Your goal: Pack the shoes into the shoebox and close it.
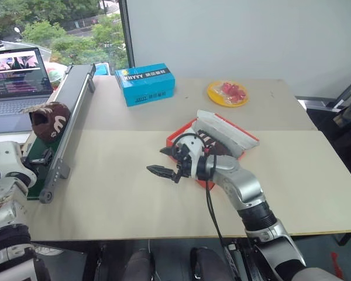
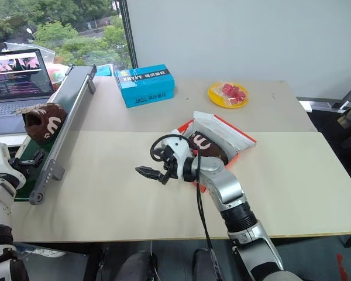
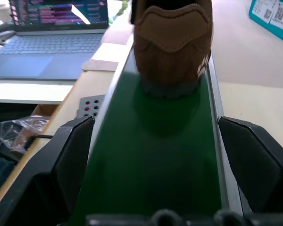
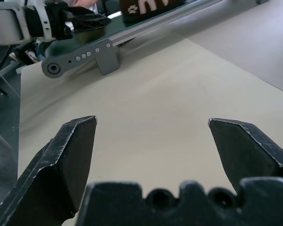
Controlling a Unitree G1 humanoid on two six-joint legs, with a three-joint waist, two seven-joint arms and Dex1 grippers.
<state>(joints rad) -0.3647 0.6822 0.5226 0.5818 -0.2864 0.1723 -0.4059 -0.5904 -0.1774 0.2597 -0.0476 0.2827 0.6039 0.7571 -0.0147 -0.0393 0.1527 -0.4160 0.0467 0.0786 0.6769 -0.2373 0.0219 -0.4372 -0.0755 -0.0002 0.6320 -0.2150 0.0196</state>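
I see the white-lined lid (image 1: 227,130) leaning back from the shoebox's far edge. The lid will swing over and cover both shoes when I push it.
One brown shoe (image 1: 50,120) with a white squiggle stands on the green conveyor belt (image 3: 155,155) at the table's left. My left gripper (image 3: 154,120) is open at the belt's near end, level with it, the shoe (image 3: 172,47) a short way ahead of its fingers. The other shoe (image 2: 207,145) lies inside the red-orange shoebox (image 1: 174,139), which stands open at mid-table with its white inside showing. My right gripper (image 1: 157,161) hovers open and empty just left of the box, pointing left toward the conveyor.
A blue box with white lettering (image 1: 145,84) and a yellow plate of red food (image 1: 227,92) sit at the table's far side. An open laptop (image 1: 14,82) stands left of the conveyor's metal frame (image 4: 132,33).
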